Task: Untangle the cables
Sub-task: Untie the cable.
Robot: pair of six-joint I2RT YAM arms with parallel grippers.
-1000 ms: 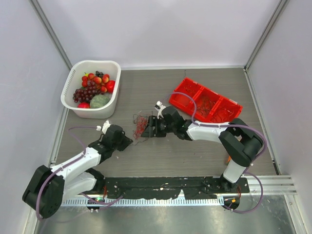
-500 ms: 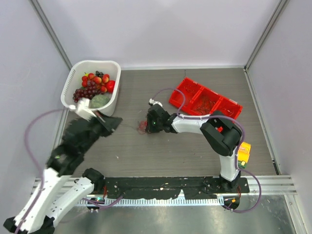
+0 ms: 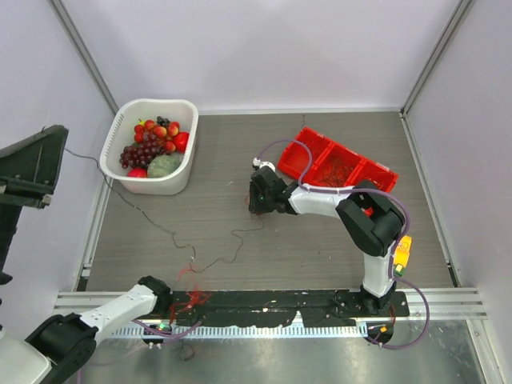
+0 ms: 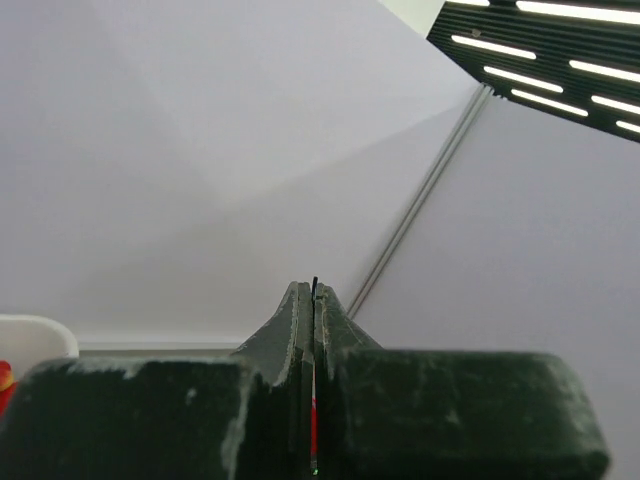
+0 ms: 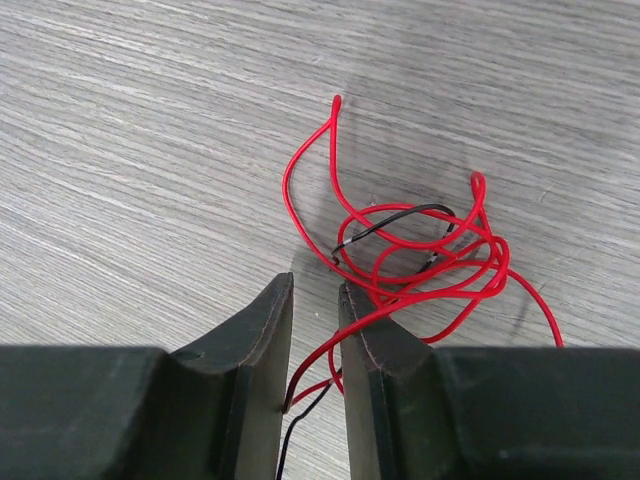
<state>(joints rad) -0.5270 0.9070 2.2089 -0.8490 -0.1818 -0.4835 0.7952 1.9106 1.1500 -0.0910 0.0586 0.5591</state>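
Observation:
Red wire lies across the front rail [image 3: 192, 301], so my left gripper should move outward next, before my right gripper brings that red wire [image 3: 192, 276] to the middle.
The cables show in the right wrist view as a loose knot of thin red wires [image 5: 420, 255] with a short dark strand, lying on the wood-grain table. My right gripper [image 5: 313, 285] sits low over them with its jaws a little apart. A red and a dark wire run loosely through the gap. From above, that gripper [image 3: 256, 202] hides the knot. My left gripper [image 3: 58, 144] is raised high at the far left, shut on a thin wire [image 4: 314, 400]. A long dark strand [image 3: 160, 228] trails from it across the table. Red wire [image 3: 195, 299] lies at the front rail.
A white basket [image 3: 186, 160] of fruit stands at the back left, close to the trailing strand. A red divided bin [image 3: 376, 166] holding more wire sits at the back right. A black rail [image 3: 280, 304] runs along the near edge, and walls close in three sides.
My left arm has swung up and far to the left, drawing a long dark strand out of the tangle. The right gripper shifted slightly right and back; its jaws narrowed.

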